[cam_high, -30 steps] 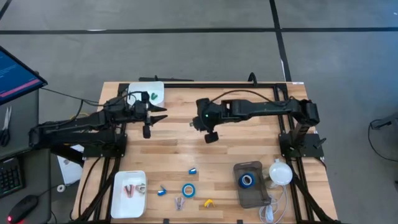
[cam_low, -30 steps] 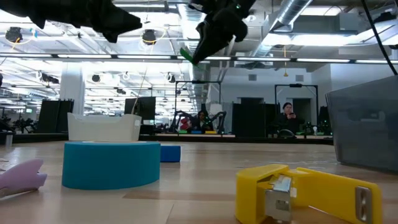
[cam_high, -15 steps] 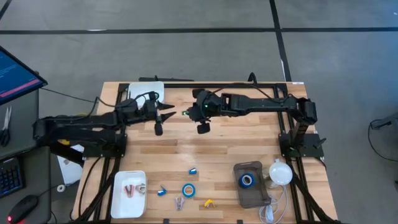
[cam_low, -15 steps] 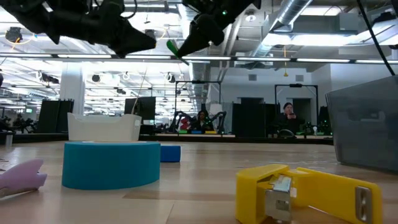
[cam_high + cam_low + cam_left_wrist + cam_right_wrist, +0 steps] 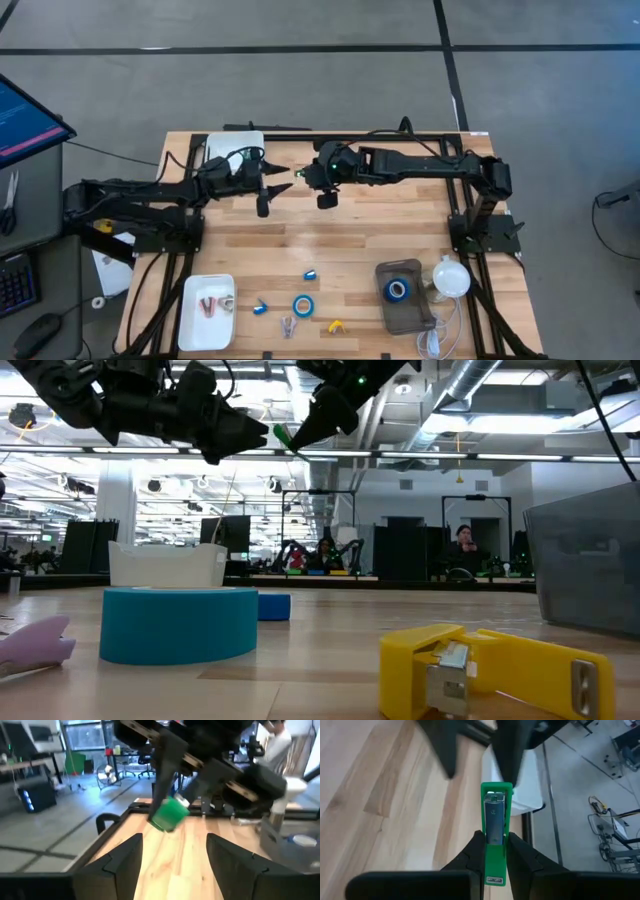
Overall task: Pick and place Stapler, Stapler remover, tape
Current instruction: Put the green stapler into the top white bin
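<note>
I keep moving my left gripper's open fingers in on the green stapler's loose end, which sticks out toward them, until they straddle that end, then close.
A small green stapler is held in the air by my right gripper, above the far middle of the table. My left gripper is open and points at it from the table's left. Its two fingers are still short of the stapler's free end, without a visible touch. In the low view both grippers meet high above the table, left gripper and green stapler. One blue tape ring lies near the near edge, and another sits in a grey bin. My right gripper pinches the stapler's rear half between its two fingers. The stapler lies along the fingers and sticks out ahead of them toward the table's left. It is lifted clear of the table, roughly level.
A white tray sits at the far edge behind my left gripper. Another white tray with red items is near the left corner. A yellow piece, a purple piece and small blue pieces lie near the tape.
My left gripper has moved toward the table's right, staying open. My right gripper has carried the stapler toward the table's left and a little toward the far edge. The two grippers now stand tip to tip.
</note>
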